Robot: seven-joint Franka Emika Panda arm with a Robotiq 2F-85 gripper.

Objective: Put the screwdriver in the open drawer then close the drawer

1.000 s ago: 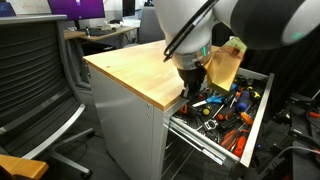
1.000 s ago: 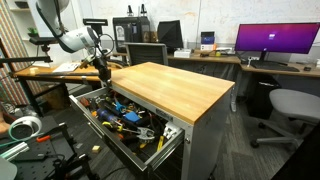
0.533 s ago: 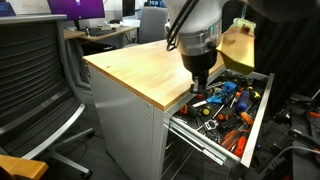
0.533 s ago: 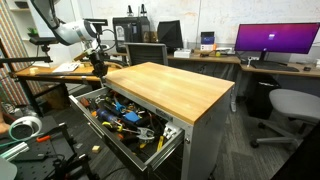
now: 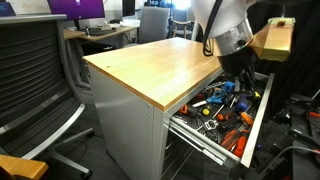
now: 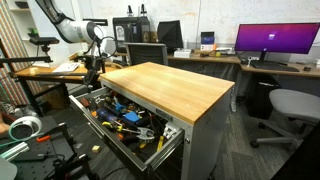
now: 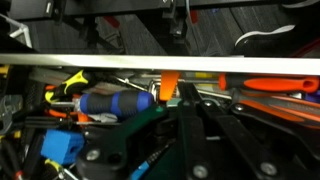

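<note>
The robot's gripper is hanging over the tools inside the open drawer (image 5: pixel 217 121), so it should move out past the front rim (image 5: pixel 257 122), go down, and push the drawer closed from outside.
The drawer (image 5: pixel 262 112) is the top one of the wooden-topped grey cabinet (image 5: pixel 150 62). It stands pulled out and is full of tools in both exterior views (image 6: pixel 140 156). My gripper (image 5: pixel 243 72) hangs above the outer part of the drawer and touches nothing; it also shows in an exterior view (image 6: pixel 94 68). In the wrist view its dark fingers (image 7: pixel 180 95) stand close together with nothing between them, above the tools. I cannot pick out the black stubby screwdriver among the tools.
In the wrist view a blue-handled tool (image 7: pixel 115 103) and an orange-handled tool (image 7: pixel 280 85) lie below, with the drawer's light rim (image 7: pixel 160 62) beyond. A mesh office chair (image 5: pixel 40 80) stands beside the cabinet. Desks with monitors (image 6: pixel 275 40) stand behind it.
My gripper has risen slightly and has moved away from the cabinet towards the drawer's outer end. The drawer has not moved.
</note>
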